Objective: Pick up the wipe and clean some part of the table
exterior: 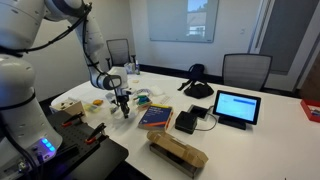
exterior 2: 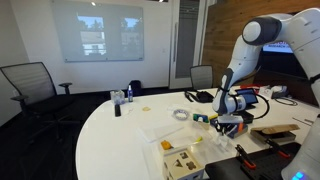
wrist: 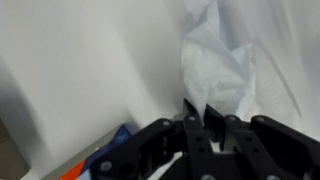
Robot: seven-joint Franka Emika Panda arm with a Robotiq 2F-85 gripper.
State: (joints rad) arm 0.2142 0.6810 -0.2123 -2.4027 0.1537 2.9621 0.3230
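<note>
Next, my gripper sweeps the wipe back over the open table (exterior: 124,134) toward the table's near edge, because the blue book lies close beside my gripper and the wipe.
The white table (exterior: 262,140) fills both exterior views (exterior 2: 120,140). My gripper (exterior: 123,108) hangs low over its cluttered end, fingers pointing down, also seen in an exterior view (exterior 2: 231,122). In the wrist view the two black fingers (wrist: 205,108) are pressed nearly together on the edge of a crumpled white wipe (wrist: 215,65), which bunches up just beyond the fingertips on the white table top (wrist: 70,70). The wipe can also be made out under the fingers in the exterior views.
Near the gripper lie a blue book (exterior: 155,117), a black box (exterior: 186,122), a tablet (exterior: 236,107), a cardboard box (exterior: 178,152) and a plate (exterior: 68,104). A dark bottle (exterior 2: 117,102) and a small white item (exterior 2: 180,115) stand further off. Office chairs (exterior: 246,70) ring the table.
</note>
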